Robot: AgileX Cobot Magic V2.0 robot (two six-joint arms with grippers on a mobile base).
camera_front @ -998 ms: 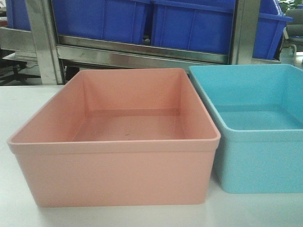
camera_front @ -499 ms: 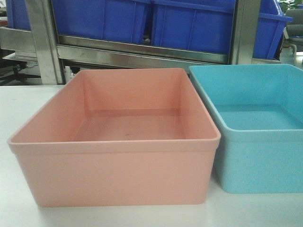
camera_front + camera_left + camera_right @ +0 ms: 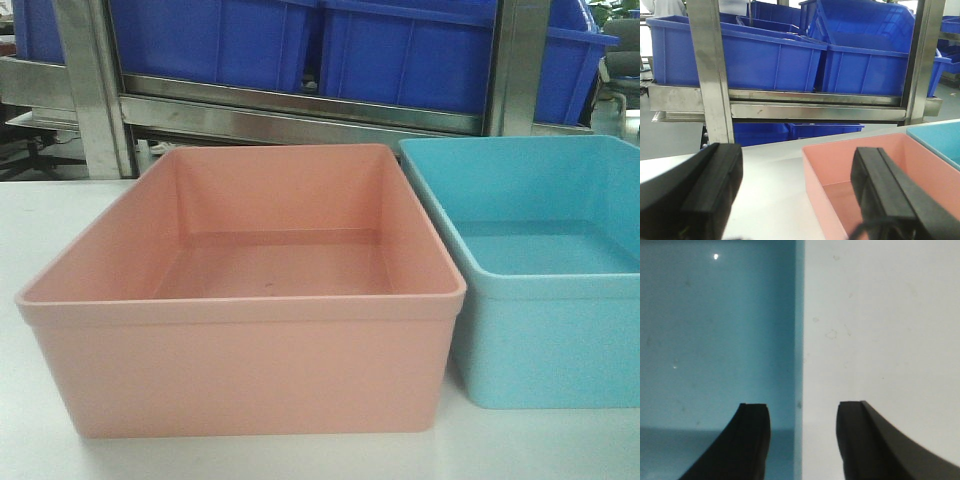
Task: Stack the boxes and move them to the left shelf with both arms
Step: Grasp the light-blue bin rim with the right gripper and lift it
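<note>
The light blue box (image 3: 550, 315) will fit partway inside the salmon pink box (image 3: 245, 370) when I lower it, with the light blue box's rim staying above, because the salmon pink box gets narrower toward the bottom.
The salmon pink box (image 3: 240, 370) and the light blue box (image 3: 545, 345) stand side by side on the white table (image 3: 40, 215), pink on the left, both with nothing inside. My left gripper (image 3: 797, 170) is open and clear of the pink box, with no finger inside it. Seen from above, my right gripper (image 3: 801, 407) is open over the right wall of the blue box (image 3: 715, 330), with a finger on each side. Neither gripper shows in the front view. Which part of the rack is the left shelf I cannot tell.
A steel rack (image 3: 300, 115) stands right behind the table and carries dark blue storage bins (image 3: 400, 50). Its uprights (image 3: 710, 75) rise close behind the pink box. More blue bins (image 3: 765, 60) fill the rack level in the left wrist view.
</note>
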